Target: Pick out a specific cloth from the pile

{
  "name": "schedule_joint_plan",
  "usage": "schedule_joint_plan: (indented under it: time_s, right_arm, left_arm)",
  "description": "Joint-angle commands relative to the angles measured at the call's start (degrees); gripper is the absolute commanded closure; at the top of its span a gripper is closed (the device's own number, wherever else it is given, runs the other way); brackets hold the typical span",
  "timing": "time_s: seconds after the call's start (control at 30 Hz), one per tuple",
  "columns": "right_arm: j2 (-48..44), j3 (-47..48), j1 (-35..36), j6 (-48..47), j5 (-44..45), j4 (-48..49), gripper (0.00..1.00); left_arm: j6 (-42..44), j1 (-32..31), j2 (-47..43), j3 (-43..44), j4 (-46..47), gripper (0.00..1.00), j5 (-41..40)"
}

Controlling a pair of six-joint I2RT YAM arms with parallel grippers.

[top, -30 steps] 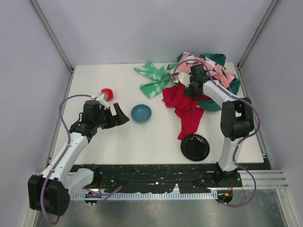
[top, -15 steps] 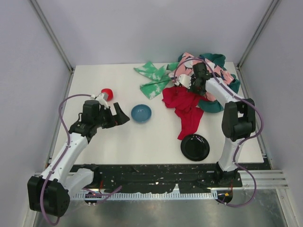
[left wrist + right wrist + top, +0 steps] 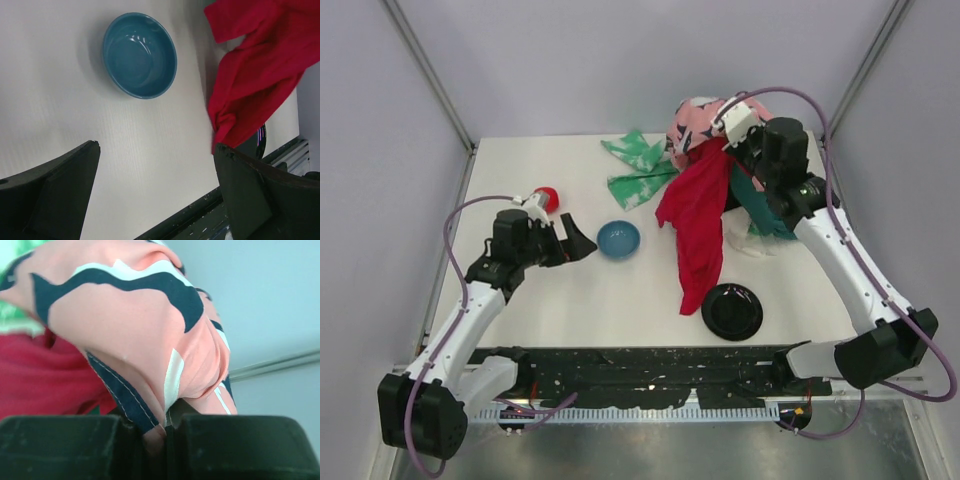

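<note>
The red cloth (image 3: pixel 698 215) is hanging over the black cloth, so my right gripper should pull the pink cloth to the back corner (image 3: pixel 810 150) before my left gripper reaches in.
The pile is partly lifted off the table at the back right. My right gripper (image 3: pixel 718 132) (image 3: pixel 167 432) is shut on a fold of the pink cloth with white and navy pattern (image 3: pixel 695 118) (image 3: pixel 130 315) and holds it high. A red cloth (image 3: pixel 696 215) (image 3: pixel 255 75) hangs down from it almost to the table, and a dark teal cloth (image 3: pixel 752 200) hangs behind. The green-and-white cloth (image 3: pixel 640 166) lies flat at the back. The black cloth is hidden. My left gripper (image 3: pixel 576 244) (image 3: pixel 156 146) is open over bare table, left of the blue bowl.
A blue bowl (image 3: pixel 618 239) (image 3: pixel 140 55) sits mid-table. A black round dish (image 3: pixel 731 311) lies near the front edge, under the red cloth's tip. A red apple (image 3: pixel 547 197) is at the left by my left arm. Walls enclose the table on three sides.
My right gripper closed on the pink patterned cloth and rose, swinging right. The pink, red and teal cloths came up with it. The left arm stayed put.
</note>
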Motion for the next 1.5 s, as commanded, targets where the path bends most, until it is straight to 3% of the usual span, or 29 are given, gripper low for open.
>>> schedule_joint_plan:
  time_s: [0.0,0.37,0.5,0.6,0.73,0.9,1.1,1.23,1.33,1.47]
  right_arm:
    - [-3.9,8.3,0.2,13.1,8.2,23.6,0.95]
    - [4.5,25.8,-7.3,26.8,21.3,18.1,0.94]
    - [5.9,24.6,-14.2,34.0,20.0,13.5,0.95]
    - [6.9,20.8,-21.3,40.1,14.1,11.1,0.95]
    - [7.9,12.3,-25.5,42.3,2.7,10.6,0.95]
    - [11.4,3.3,-27.1,42.2,7.7,9.5,0.95]
    - [14.6,-2.6,-28.3,43.7,2.1,11.4,0.94]
    - [14.8,-4.5,-28.3,42.9,0.0,12.3,0.95]
    - [14.5,-6.0,-28.3,42.8,0.1,12.9,0.95]
    - [13.8,-7.9,-28.3,42.4,0.1,13.7,0.95]
  left_arm:
    - [-0.8,0.0,1.0,2.3,4.5,0.01,2.8]
    - [-1.3,-2.8,7.0,8.0,7.9,0.0,6.2]
    - [-1.3,-5.9,13.3,12.8,8.1,0.0,5.8]
    - [-1.4,-8.5,19.6,17.4,8.3,0.0,5.6]
    - [-2.0,-12.6,30.7,27.5,7.5,0.0,5.9]
    - [-2.8,-15.7,45.9,43.6,4.6,0.01,7.6]
    - [-2.5,-18.8,67.3,69.2,-5.2,0.0,3.1]
    - [-3.2,-20.3,81.6,90.1,-14.7,0.0,6.4]
    - [-5.5,-21.3,86.2,93.8,-11.5,0.01,9.5]
    - [-7.5,-21.8,86.2,90.2,-5.7,0.12,10.6]
